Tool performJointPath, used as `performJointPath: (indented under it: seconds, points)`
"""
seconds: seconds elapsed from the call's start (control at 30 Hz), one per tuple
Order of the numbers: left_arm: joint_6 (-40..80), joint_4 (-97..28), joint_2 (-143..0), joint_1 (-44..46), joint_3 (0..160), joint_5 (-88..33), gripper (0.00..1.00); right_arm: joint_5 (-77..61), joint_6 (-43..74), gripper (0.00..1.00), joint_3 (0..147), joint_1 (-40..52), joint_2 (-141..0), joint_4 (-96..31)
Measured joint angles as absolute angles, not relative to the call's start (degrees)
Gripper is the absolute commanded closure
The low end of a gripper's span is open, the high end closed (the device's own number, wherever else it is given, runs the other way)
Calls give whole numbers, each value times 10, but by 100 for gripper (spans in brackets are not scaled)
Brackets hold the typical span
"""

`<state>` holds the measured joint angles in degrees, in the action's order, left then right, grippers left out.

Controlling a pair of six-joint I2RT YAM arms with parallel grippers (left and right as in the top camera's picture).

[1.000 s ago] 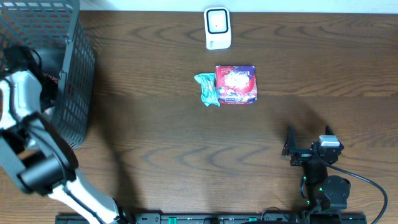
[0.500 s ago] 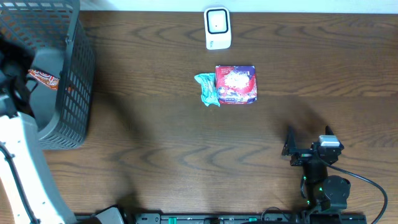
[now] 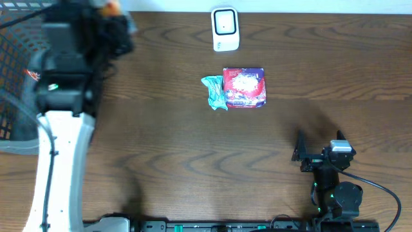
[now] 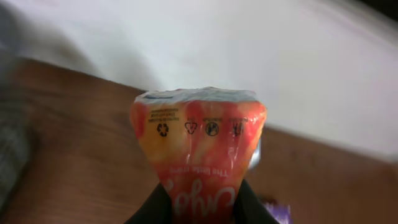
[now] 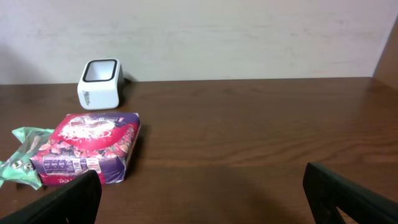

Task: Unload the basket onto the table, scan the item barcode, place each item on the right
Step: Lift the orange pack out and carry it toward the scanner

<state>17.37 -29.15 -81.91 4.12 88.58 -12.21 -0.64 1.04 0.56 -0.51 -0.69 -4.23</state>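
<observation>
I can see that the wood [image 3: 194, 95] beside the green wrapper is open for the orange-red packet. My left gripper should now carry the packet there until it touches down, and then let go.
An orange-red snack packet [image 4: 199, 137] fills the left wrist view, and my left gripper [image 4: 200, 202] is shut on its lower end. From overhead the left gripper [image 3: 119, 24] is raised at the table's far left corner, blurred, with the packet [image 3: 111, 6] showing as an orange spot. The white barcode scanner [image 3: 225, 29] stands at the far middle edge, well to the right of it, and also shows in the right wrist view [image 5: 99, 84]. My right gripper [image 3: 320, 145] rests open near the front right, nothing between its fingers [image 5: 202, 199].
A red and purple box [image 3: 244, 87] [image 5: 87, 149] lies mid-table with a crumpled green wrapper [image 3: 214, 92] [image 5: 22, 163] against its left side. A grey plastic basket [image 3: 16, 103] stands at the left edge, partly behind the left arm.
The left arm has risen out of the basket and swung right toward the far edge, carrying the orange-red packet. The right arm has not moved.
</observation>
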Motion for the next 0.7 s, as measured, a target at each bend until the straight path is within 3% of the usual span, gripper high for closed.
performJointPath:
  seconds: [0.33,0.7]
  points:
    - [76,-322,-973,147,886,-124,93,-6,10,1,6,-5,-7,-43]
    - [59,-366,-1114,165,886,-124,92,-6,10,1,6,-5,-7,-43]
